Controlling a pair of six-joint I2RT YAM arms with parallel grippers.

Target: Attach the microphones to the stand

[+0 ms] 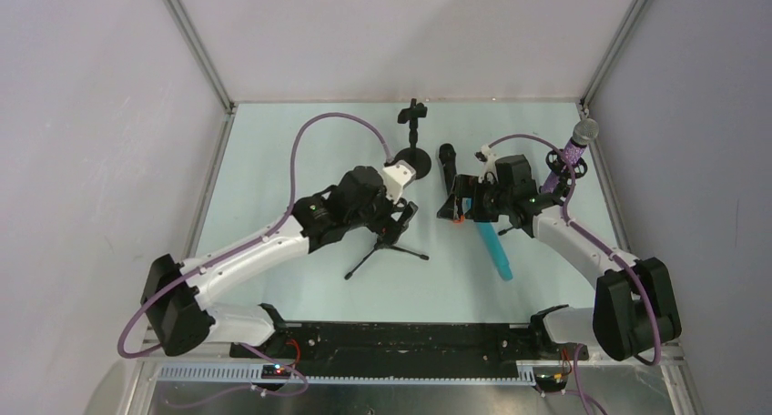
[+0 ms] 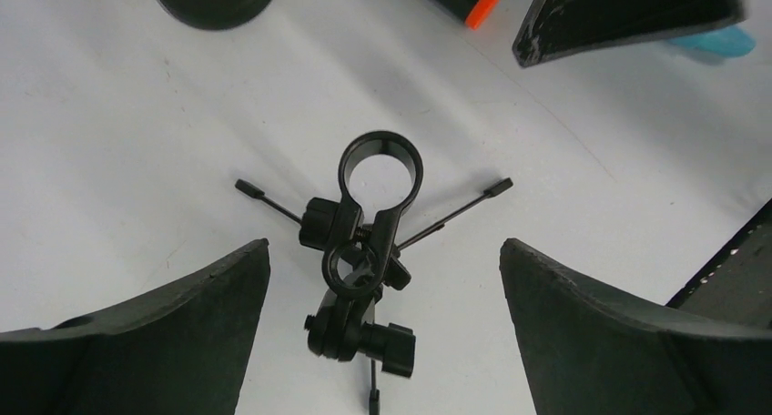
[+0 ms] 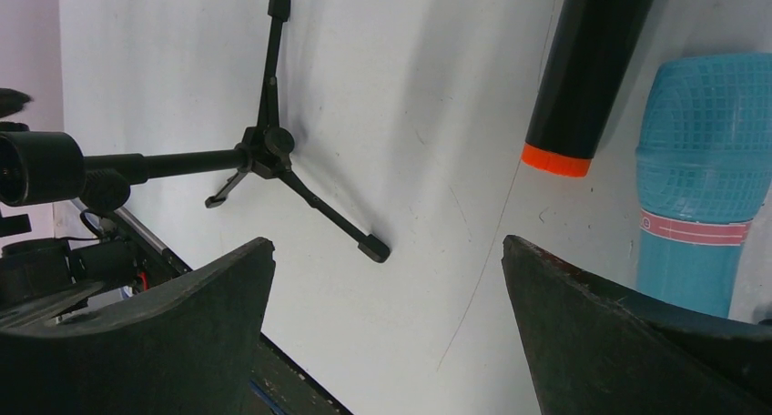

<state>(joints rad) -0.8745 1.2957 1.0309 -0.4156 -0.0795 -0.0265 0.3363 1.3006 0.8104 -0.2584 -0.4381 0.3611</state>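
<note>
The tripod stand's empty clip ring [image 2: 380, 146] is below my open left gripper, so that gripper should move away while my right gripper picks up the cyan mic [image 1: 492, 247] first.
A black tripod stand [image 1: 387, 249] stands mid-table, its empty clip ring [image 2: 380, 165] facing up. My left gripper [image 1: 401, 217] is open and empty just above it; the stand sits between the fingers in the left wrist view [image 2: 384, 247]. The black mic with the orange end [image 1: 448, 180] and the cyan mic [image 1: 494, 247] lie on the table to the right. My right gripper [image 1: 462, 206] is open and empty beside the orange end [image 3: 557, 160]; the cyan mic [image 3: 696, 178] lies just past its right finger. The glittery purple mic [image 1: 576, 145] sits in a small stand at far right.
A second black stand with a round base [image 1: 416, 166] and an empty clip [image 1: 411, 115] stands at the back centre. The enclosure walls close in the table on the left, back and right. A black rail runs along the near edge [image 1: 401, 338].
</note>
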